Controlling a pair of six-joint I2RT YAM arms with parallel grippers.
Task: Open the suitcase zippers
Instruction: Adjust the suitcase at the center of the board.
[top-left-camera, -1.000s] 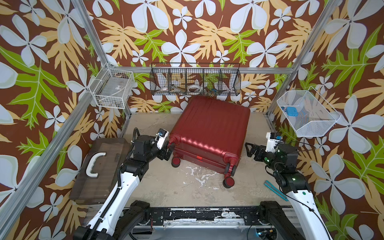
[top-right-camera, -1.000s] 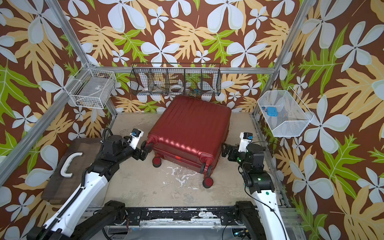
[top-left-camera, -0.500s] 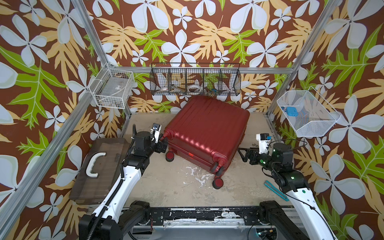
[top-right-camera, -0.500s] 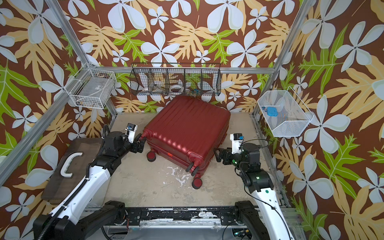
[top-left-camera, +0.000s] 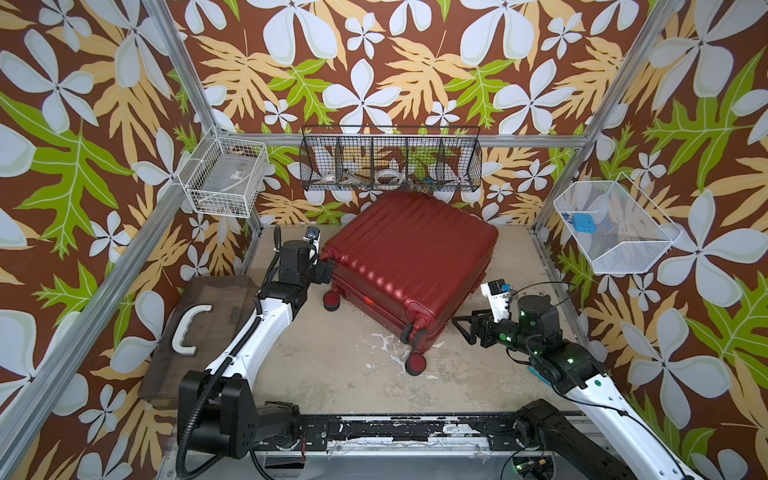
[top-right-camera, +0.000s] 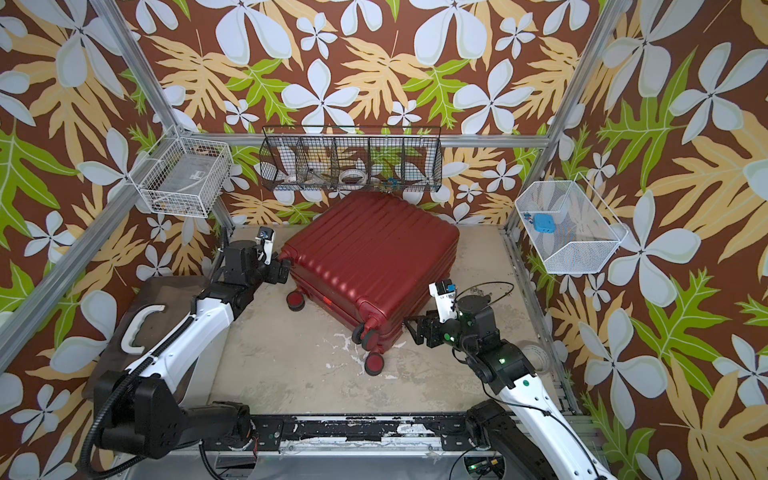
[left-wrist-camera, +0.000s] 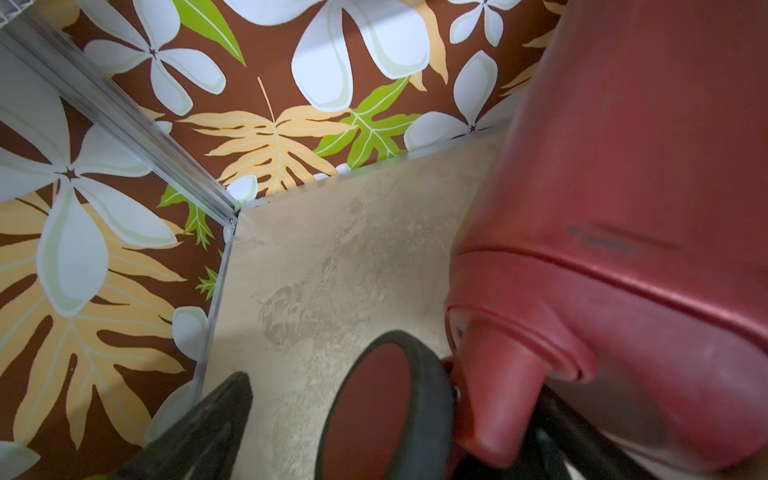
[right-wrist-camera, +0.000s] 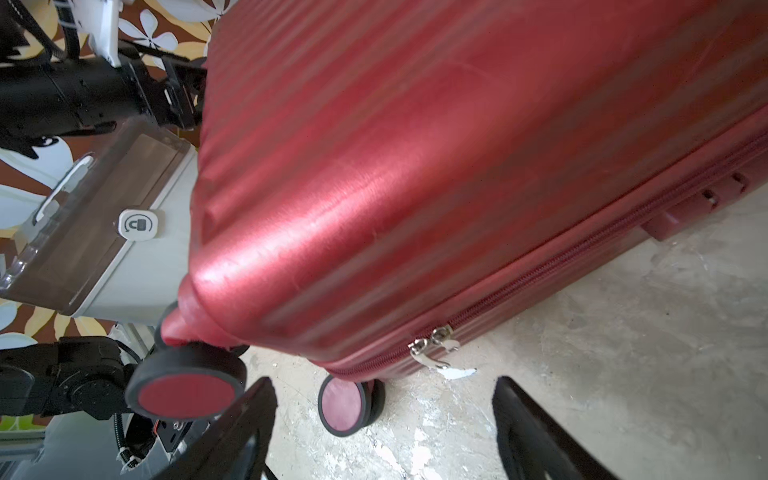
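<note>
The suitcase's zipper side (top-left-camera: 459, 303) slants away from the front. Next, my left gripper moves back from the far wheel while my right gripper pushes the suitcase's near corner (top-left-camera: 430, 321) around.
The dark-red ribbed suitcase (top-left-camera: 407, 257) (top-right-camera: 370, 257) lies flat and skewed on the floor in both top views. Its zippers (right-wrist-camera: 582, 245) run along the side seam, and two metal pull tabs (right-wrist-camera: 432, 347) hang together near the wheeled corner. My left gripper (top-left-camera: 328, 268) (left-wrist-camera: 382, 432) is open at the case's far-left corner. One wheel (left-wrist-camera: 374, 411) sits between its fingers and stands clear of the left finger. My right gripper (top-left-camera: 463, 328) (right-wrist-camera: 386, 399) is open and empty. It faces the near-right corner, a short way off the pull tabs.
A brown box with a white handle (top-left-camera: 199, 328) lies at the left beside my left arm. A white wire basket (top-left-camera: 226, 176), a black wire rack (top-left-camera: 390, 164) and a white mesh basket (top-left-camera: 615, 226) hang on the walls. Another wheel (top-left-camera: 415, 361) sticks out toward the front.
The suitcase has swung clockwise as seen from above: its left corner went back with my left gripper and its near wheel came left. My right gripper moved forward and left, its jaws narrowing slightly.
</note>
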